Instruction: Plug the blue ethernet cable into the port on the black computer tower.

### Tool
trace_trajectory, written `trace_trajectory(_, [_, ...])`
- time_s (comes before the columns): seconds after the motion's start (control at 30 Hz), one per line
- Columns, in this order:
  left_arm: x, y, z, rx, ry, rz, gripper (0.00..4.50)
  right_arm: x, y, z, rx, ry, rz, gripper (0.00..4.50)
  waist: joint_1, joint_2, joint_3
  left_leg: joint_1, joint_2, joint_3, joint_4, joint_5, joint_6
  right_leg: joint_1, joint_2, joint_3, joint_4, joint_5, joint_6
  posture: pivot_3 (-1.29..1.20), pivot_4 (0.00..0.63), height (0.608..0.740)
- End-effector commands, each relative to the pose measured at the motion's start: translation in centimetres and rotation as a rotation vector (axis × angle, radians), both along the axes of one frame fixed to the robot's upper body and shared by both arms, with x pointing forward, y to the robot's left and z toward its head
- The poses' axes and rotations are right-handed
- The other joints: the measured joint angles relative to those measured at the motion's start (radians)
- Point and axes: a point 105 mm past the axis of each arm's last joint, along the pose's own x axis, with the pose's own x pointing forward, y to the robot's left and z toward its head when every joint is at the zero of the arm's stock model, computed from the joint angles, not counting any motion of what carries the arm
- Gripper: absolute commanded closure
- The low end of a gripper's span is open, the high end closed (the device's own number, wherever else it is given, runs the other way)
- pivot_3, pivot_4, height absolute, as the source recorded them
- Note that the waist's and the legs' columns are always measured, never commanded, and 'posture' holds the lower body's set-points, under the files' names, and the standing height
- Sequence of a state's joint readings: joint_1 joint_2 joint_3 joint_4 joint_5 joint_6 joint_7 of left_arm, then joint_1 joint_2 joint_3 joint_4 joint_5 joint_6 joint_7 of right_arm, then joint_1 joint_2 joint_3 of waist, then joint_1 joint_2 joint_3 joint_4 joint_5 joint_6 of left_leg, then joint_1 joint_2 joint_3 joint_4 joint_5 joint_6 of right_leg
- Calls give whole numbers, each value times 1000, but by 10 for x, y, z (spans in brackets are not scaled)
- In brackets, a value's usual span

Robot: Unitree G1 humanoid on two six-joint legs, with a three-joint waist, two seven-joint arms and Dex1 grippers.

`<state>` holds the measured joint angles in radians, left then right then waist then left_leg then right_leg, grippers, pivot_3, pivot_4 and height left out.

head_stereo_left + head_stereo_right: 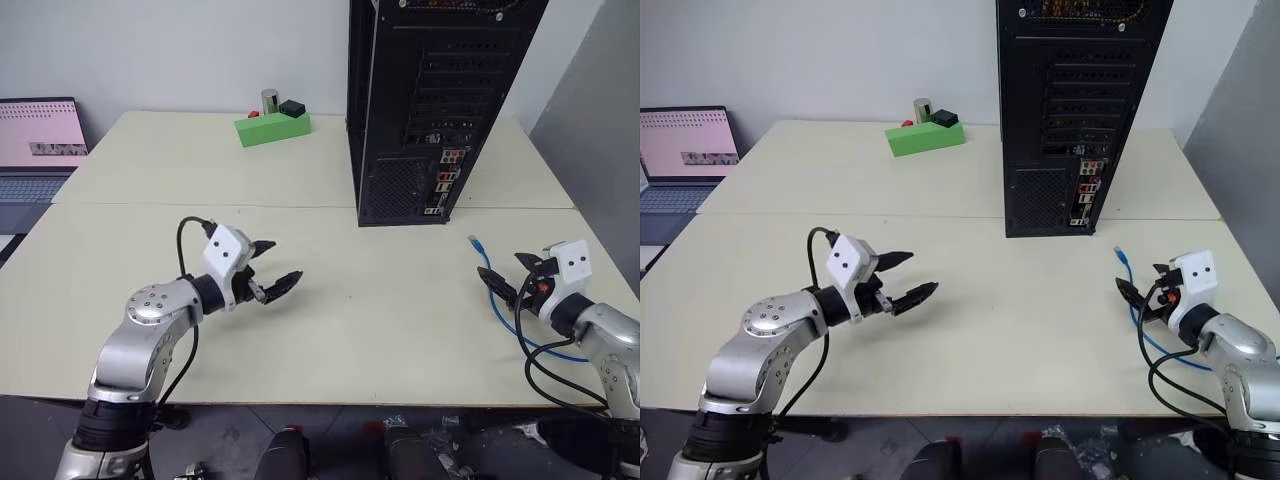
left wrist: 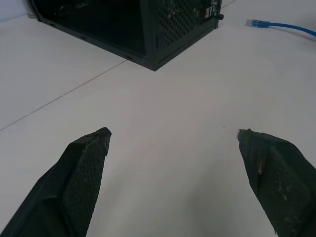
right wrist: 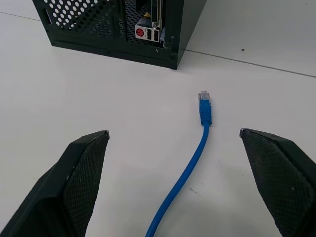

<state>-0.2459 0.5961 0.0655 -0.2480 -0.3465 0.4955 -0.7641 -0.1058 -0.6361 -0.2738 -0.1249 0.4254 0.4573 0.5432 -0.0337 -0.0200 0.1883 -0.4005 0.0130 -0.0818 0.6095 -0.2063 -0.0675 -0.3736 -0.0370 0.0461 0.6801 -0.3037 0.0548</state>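
Note:
The blue ethernet cable is lying in a loose curve, so it will drag along behind in a slack bow when the robot carries the plug.
The black computer tower stands upright at the table's far middle, its rear with coloured sockets facing me. The blue ethernet cable lies flat on the table to the tower's front right. Its light plug tip points toward the tower, a short way off it. My right gripper hovers open just above the table, straddling the cable behind the plug without touching it. Over the table's left half my left gripper is open and empty, pointing toward the tower.
A green block carrying a silver cylinder and a small black box sits at the far side, left of the tower. A laptop stands off the table's left end. The cable's slack loops near the front right table edge.

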Motion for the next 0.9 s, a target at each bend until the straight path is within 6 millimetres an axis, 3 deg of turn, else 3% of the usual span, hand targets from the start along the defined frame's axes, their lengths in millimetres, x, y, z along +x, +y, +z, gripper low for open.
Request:
trace_trajectory(0.03, [-6, -6, 10, 13, -33, -44, 132, 0, -3, 14, -4, -50, -8, 0, 0, 0, 0, 0, 0, 0, 0, 0, 0, 0, 0, 0, 0, 0, 0, 0, 150, 740])
trace_trajectory(0.37, [-9, -22, 9, 42, -21, -130, 132, -3, 0, 10, -5, -23, 0, 0, 0, 0, 0, 0, 0, 0, 0, 0, 0, 0, 0, 0, 0, 0, 0, 0, 150, 740])
trace_trajectory(0.73, [-6, -84, 23, 55, -68, -407, 132, -3, 9, 2, -11, 26, 7, 0, 2, 0, 0, 0, 0, 0, 0, 0, 0, 0, 0, 0, 0, 0, 0, 0, 150, 740])
trace_trajectory(0.9, [-1, -108, 31, 44, -83, -521, 132, 14, 6, -2, -27, 13, -52, 0, -4, 0, 0, 0, 0, 0, 0, 0, 0, 0, 0, 0, 0, 0, 0, 0, 150, 740])
